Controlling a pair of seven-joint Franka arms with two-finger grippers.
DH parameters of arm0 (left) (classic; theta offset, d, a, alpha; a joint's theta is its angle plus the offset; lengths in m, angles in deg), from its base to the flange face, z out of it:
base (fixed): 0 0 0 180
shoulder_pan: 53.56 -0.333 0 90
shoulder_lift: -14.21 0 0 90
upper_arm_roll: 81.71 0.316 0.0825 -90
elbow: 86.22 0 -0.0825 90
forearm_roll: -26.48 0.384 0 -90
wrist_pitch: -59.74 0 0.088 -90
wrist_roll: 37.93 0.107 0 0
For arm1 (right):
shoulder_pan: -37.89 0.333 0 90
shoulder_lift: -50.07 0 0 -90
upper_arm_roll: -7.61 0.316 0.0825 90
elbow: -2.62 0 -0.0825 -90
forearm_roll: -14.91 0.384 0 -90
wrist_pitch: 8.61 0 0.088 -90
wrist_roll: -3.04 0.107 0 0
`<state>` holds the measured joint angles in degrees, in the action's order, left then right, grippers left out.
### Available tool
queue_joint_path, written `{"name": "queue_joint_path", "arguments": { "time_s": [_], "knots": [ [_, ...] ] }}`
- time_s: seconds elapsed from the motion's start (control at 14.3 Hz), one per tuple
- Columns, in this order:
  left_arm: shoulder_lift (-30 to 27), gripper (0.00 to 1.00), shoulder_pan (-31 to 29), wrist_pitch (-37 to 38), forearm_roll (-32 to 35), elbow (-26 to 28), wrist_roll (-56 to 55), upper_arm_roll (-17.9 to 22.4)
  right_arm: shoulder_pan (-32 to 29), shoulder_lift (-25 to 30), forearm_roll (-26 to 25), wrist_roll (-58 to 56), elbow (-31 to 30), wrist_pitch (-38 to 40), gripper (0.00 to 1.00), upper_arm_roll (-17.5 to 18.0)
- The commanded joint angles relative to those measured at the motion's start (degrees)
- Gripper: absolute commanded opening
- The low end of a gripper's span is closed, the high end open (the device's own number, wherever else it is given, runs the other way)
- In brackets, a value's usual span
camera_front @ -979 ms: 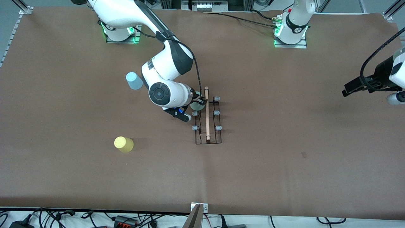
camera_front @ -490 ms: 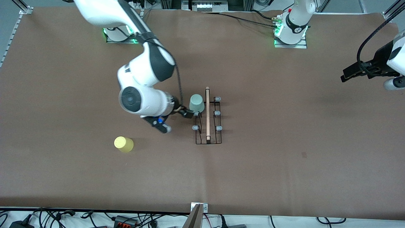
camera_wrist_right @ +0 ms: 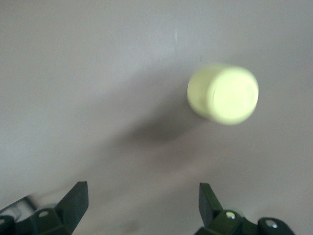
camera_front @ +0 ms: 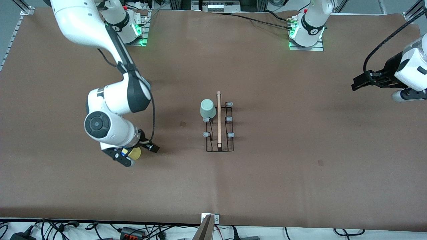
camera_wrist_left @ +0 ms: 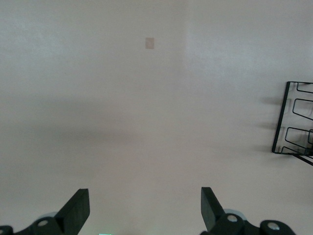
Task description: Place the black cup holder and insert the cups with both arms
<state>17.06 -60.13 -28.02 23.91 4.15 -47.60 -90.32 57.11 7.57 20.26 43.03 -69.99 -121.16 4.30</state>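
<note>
I expect the yellow cup to slide straight over a free prong of the cup holder and stay there when I lower it, because the yellow cup's closed base (camera_wrist_right: 235, 96) faces up.
The black cup holder (camera_front: 218, 133) stands mid-table with its wooden rod handle on top. The pale green cup (camera_front: 207, 108) sits upside down on one of its prongs at the end farther from the camera. The yellow cup (camera_front: 136, 153) lies toward the right arm's end, partly under the right wrist; it also shows in the right wrist view (camera_wrist_right: 222, 94). My right gripper (camera_front: 154, 148) (camera_wrist_right: 142, 191) is open and empty beside the yellow cup. My left gripper (camera_front: 358, 83) (camera_wrist_left: 145, 193) is open and empty, waiting at the left arm's end. The holder's edge shows in the left wrist view (camera_wrist_left: 293, 122). The light blue cup is hidden.
The brown table cover (camera_front: 300, 166) lies flat under everything. Cables and plugs (camera_front: 133, 230) lie along the table edge nearest the camera. A small dark mark (camera_front: 182, 124) is on the cover beside the holder.
My right gripper let go of the green cup, left on the holder's prong, and swung away to the yellow cup. My left arm shifted slightly.
</note>
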Motion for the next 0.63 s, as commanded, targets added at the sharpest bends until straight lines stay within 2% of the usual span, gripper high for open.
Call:
{"name": "queue_joint_path", "arguments": {
  "time_s": [0.0,0.21,0.56],
  "knots": [
    [0.1,1.00,0.1,-0.7,-0.8,0.2,1.0,-0.2,-5.0,-1.2,-0.7,-14.7,0.7,-0.6,1.00,0.4],
    [0.3,1.00,0.8,-2.1,-0.6,0.0,0.8,-1.8,-7.3,-2.3,-0.9,-26.8,0.5,-0.6,1.00,0.4],
    [-0.4,1.00,-1.6,-4.0,-0.4,-0.5,-0.3,-1.2,-7.6,-5.7,-0.7,-30.6,0.6,-1.6,1.00,0.4]
  ]
}}
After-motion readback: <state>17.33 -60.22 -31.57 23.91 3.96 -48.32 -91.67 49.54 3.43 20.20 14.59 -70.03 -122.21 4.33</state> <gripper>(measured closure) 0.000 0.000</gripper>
